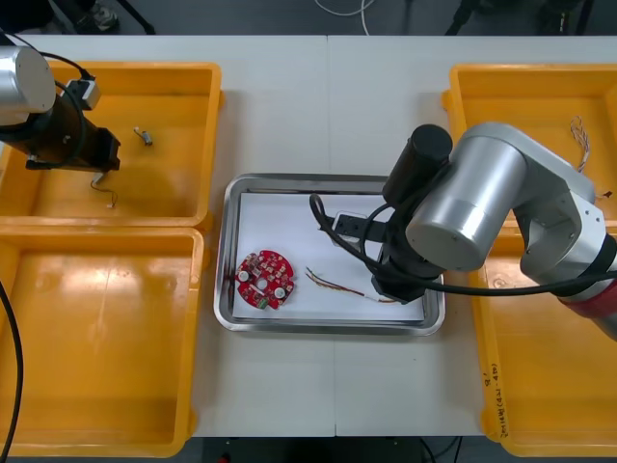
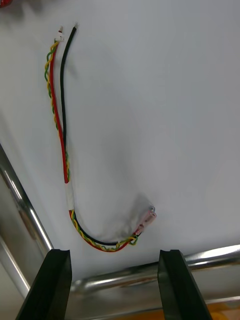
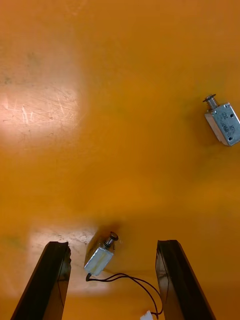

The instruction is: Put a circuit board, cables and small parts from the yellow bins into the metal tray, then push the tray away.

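Observation:
I expect that when I carry the small metal part, its white plug (image 3: 147, 315) will come along on a sideways loop, because the thin black wires (image 3: 128, 276) keep an open curve.
A round red circuit board (image 1: 265, 280) and a red and yellow cable (image 1: 337, 283) lie in the white-lined metal tray (image 1: 328, 180). My right arm (image 1: 463, 212) hangs over the tray's right side. Its gripper (image 2: 114, 280) is open just above the tray's rim (image 2: 135, 277), and the cable (image 2: 65, 150) curls on the white floor beyond the fingertips, untouched. My left gripper (image 3: 112, 280) is open low in the far left yellow bin (image 1: 183, 72). A small metal part (image 3: 100, 255) with thin black wires lies between its fingers. A second small metal part (image 3: 222, 120) lies farther off.
A near left yellow bin (image 1: 96, 338) holds nothing I can see. The far right bin (image 1: 540, 96) holds a thin cable (image 1: 581, 135) by its right wall. The near right bin (image 1: 540, 386) lies partly under my right arm.

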